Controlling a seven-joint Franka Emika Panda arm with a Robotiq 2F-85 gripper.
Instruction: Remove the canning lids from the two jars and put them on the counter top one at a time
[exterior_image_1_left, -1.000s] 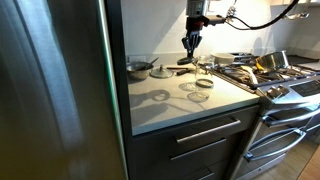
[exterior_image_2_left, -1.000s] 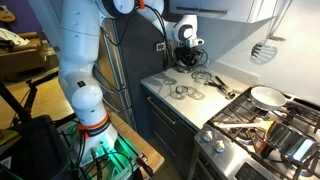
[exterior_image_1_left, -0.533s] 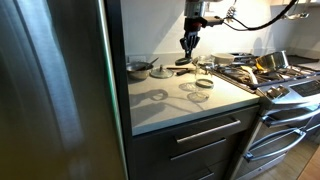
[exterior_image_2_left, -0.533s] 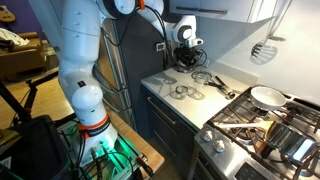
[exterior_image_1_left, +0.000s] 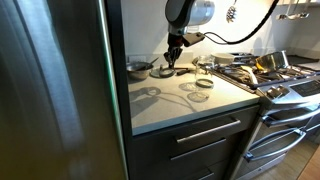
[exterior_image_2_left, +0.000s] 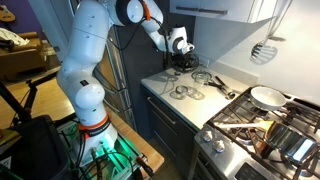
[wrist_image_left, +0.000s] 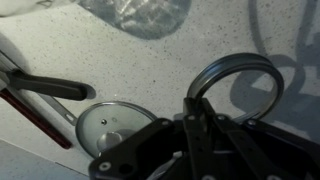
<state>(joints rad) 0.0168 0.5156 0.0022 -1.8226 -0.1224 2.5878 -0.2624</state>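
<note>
The canning lid (wrist_image_left: 250, 62) is hanging flat above a clear patch of counter top (exterior_image_1_left: 160, 88), so the robot's gripper should go on lowering the lid until it rests there and then let go.
My gripper (exterior_image_1_left: 172, 62) hangs low over the back of the counter top (exterior_image_1_left: 170, 108), also in the other exterior view (exterior_image_2_left: 178, 64). In the wrist view the jaws (wrist_image_left: 196, 104) are shut on the rim of a dark metal canning lid ring (wrist_image_left: 240, 64), held just above the speckled counter top (wrist_image_left: 120, 55). Two clear glass jars (exterior_image_1_left: 197, 96) (exterior_image_1_left: 204, 84), one low and one taller, stand mid-counter, to the right of the gripper. They also show in an exterior view (exterior_image_2_left: 181, 91) (exterior_image_2_left: 196, 95). I can pick out another ring at the jars in the exterior views.
A glass pot lid with a knob (wrist_image_left: 113, 122) and a black handle (wrist_image_left: 45, 86) lie close beside the gripper. A small steel pan (exterior_image_1_left: 138, 67) sits at the counter's back left. The gas stove (exterior_image_1_left: 275, 75) with pans adjoins the counter; a steel fridge (exterior_image_1_left: 50, 90) stands at the other end.
The gripper has moved from above the jars toward the pan side at the back of the counter and has come lower, carrying the ring.
</note>
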